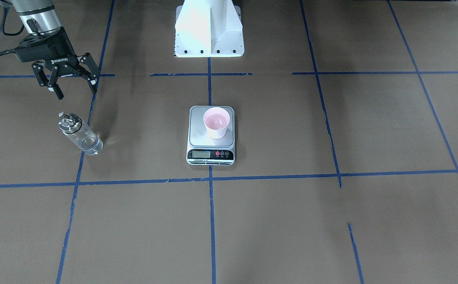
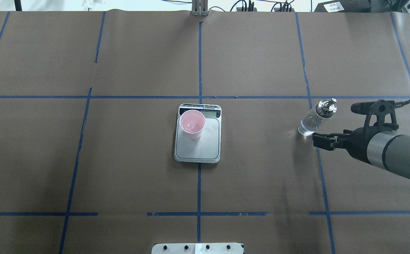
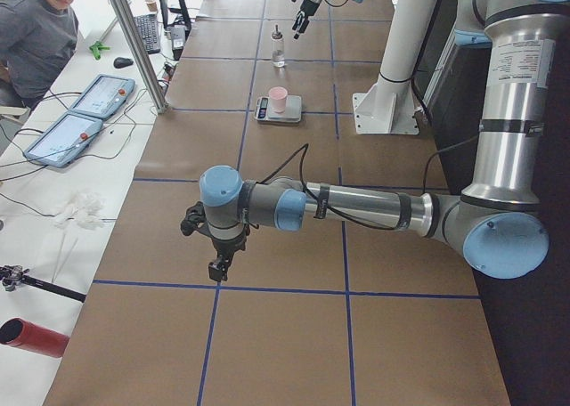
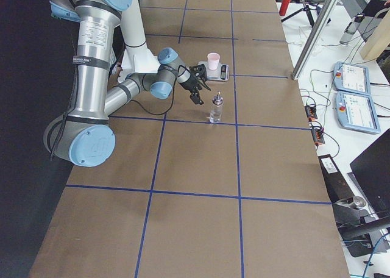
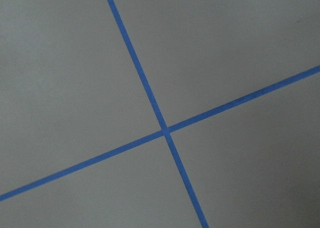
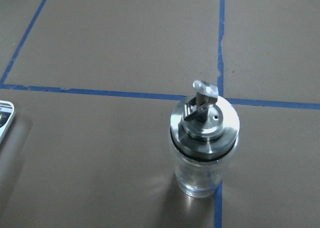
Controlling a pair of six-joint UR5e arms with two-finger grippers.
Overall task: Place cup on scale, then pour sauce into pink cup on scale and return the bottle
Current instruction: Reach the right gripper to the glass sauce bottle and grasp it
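The spout of the silver pourer cap [image 6: 202,113] has a hinged flap [image 6: 205,89] over it, so I expect the flap to swing open by itself when I tilt the bottle.
The cup [image 1: 216,122], white outside and pink inside, stands upright on the scale [image 1: 197,138] at the table's middle; it sits toward the display end [image 2: 192,124]. The clear glass bottle [image 1: 80,134] with its silver pourer cap stands upright on the brown paper, free of any grip. My right gripper [image 1: 65,85] hovers open just on the robot's side of the bottle [image 2: 313,120], with nothing between its fingers. The right wrist view looks down on the bottle [image 6: 204,144]. My left gripper [image 3: 216,265] hangs high over bare paper far from the scale.
Blue tape lines [image 2: 199,63] grid the brown paper. The white robot base [image 1: 209,31] stands behind the scale. A person [image 3: 36,32] sits beside a side table with tablets [image 3: 85,112]. The scale's corner [image 6: 4,119] shows at the right wrist view's left edge.
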